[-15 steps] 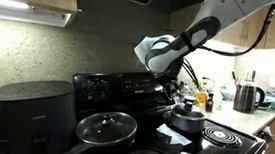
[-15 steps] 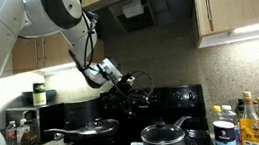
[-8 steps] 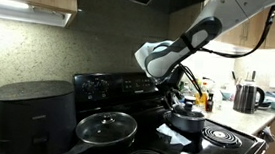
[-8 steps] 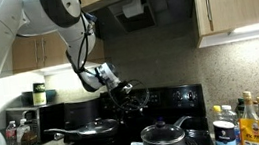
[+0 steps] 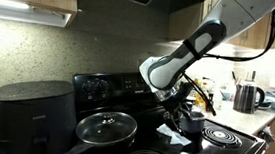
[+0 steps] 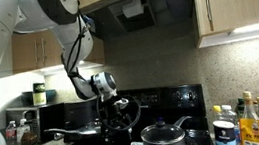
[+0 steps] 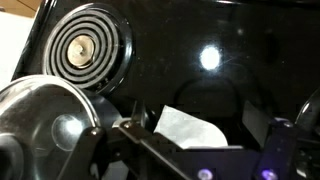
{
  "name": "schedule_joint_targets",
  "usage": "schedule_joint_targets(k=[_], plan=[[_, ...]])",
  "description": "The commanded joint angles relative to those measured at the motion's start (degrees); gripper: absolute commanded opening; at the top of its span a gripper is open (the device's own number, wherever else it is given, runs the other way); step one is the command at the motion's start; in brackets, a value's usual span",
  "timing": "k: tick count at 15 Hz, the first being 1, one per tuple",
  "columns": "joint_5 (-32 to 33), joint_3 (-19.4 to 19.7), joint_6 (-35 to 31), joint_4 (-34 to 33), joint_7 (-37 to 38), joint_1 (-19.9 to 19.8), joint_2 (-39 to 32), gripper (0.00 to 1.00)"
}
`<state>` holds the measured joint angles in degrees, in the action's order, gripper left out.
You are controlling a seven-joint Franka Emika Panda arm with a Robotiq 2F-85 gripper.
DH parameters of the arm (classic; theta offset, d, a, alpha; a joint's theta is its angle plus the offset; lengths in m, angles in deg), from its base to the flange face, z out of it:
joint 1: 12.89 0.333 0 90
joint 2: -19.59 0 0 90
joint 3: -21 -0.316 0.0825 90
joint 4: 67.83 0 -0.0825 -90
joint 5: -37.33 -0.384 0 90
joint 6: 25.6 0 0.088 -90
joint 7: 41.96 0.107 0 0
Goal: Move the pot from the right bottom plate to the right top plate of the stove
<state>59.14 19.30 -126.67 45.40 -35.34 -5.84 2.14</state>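
The white scrap (image 7: 190, 130) beside the pot has my gripper's fingers hanging low over it, so I should lift clear and come down at the pot's edge (image 7: 57, 83) that faces the empty coil burner.
The pot (image 5: 188, 122) is small, dark and lidded, and stands on the right side of the stove (image 5: 257, 148). It also shows in an exterior view (image 6: 163, 139). The burner under it is hidden. My gripper (image 5: 182, 110) hangs low just beside the pot, open and empty, and it shows in an exterior view (image 6: 125, 111) left of the pot. In the wrist view my gripper (image 7: 200, 138) has its jaws wide apart over the black stove top and a white scrap (image 7: 190, 127). A small bare coil burner (image 7: 90, 50) in a shiny black ring lies at upper left.
A wide glass-lidded pan (image 5: 106, 127) sits left of the gripper, and a shiny lid (image 7: 45, 120) fills the wrist view's lower left. A large bare coil (image 5: 223, 137) lies right of the pot. A black drum appliance (image 5: 34, 113), a kettle (image 5: 246, 97) and bottles (image 6: 252, 122) flank the stove.
The arm has lowered: my gripper has dropped from above the back panel to just over the stove top beside the pot. The pot and the pan have not moved.
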Motion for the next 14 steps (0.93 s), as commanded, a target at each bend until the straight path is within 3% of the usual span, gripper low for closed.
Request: schedule_joint_targets(k=[1, 4, 7, 14], plan=[[-1.97, 0.05, -7.76, 4.23, 0.57, -1.59, 1.45, 1.0], [2.14, 1.79, -17.0, 4.39, 1.4, -1.94, -0.83, 1.0], [4.79, 3.81, -21.72, 4.15, 1.74, -2.32, -1.77, 1.0], [4.94, 4.62, -23.09, 4.0, -0.99, -2.28, -1.82, 1.0]])
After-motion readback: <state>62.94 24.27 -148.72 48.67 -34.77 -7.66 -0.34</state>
